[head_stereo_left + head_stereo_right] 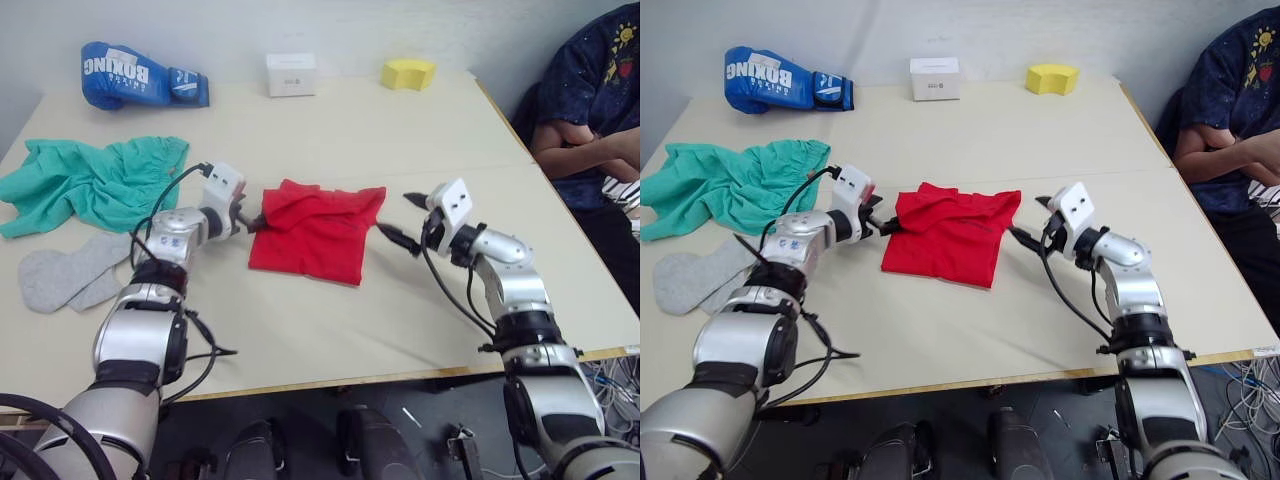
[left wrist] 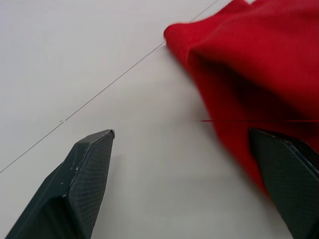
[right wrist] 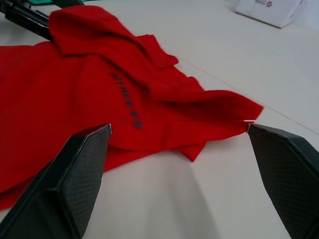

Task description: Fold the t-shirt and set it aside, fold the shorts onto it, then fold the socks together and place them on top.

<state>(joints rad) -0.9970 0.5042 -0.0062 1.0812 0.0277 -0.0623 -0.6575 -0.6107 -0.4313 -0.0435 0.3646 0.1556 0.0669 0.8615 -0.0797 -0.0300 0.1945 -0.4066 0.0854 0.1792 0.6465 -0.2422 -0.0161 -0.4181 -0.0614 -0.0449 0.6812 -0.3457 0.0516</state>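
Note:
Loose folds [image 1: 318, 204] are on top and the collar is out of sight, so the red t-shirt [image 1: 312, 248] will show its collar and smooth front once the robot straightens it out.
The red t-shirt [image 1: 318, 232] lies partly folded in the middle of the table, with its left edge bunched up. My left gripper [image 1: 250, 220] is open at that bunched left edge; in the left wrist view one finger [image 2: 286, 169] lies against the cloth and the other rests on bare table. My right gripper [image 1: 402, 220] is open just off the shirt's right edge, holding nothing. The teal shorts [image 1: 95, 180] lie crumpled at the far left. The grey socks [image 1: 65, 272] lie flat in front of them, near the left edge.
A blue boxing glove [image 1: 140, 75], a white box [image 1: 291, 74] and a yellow sponge [image 1: 408, 73] stand along the table's back. A person in a dark shirt [image 1: 595, 110] sits beyond the right edge. Bare table [image 1: 330, 330] stretches in front of the shirt.

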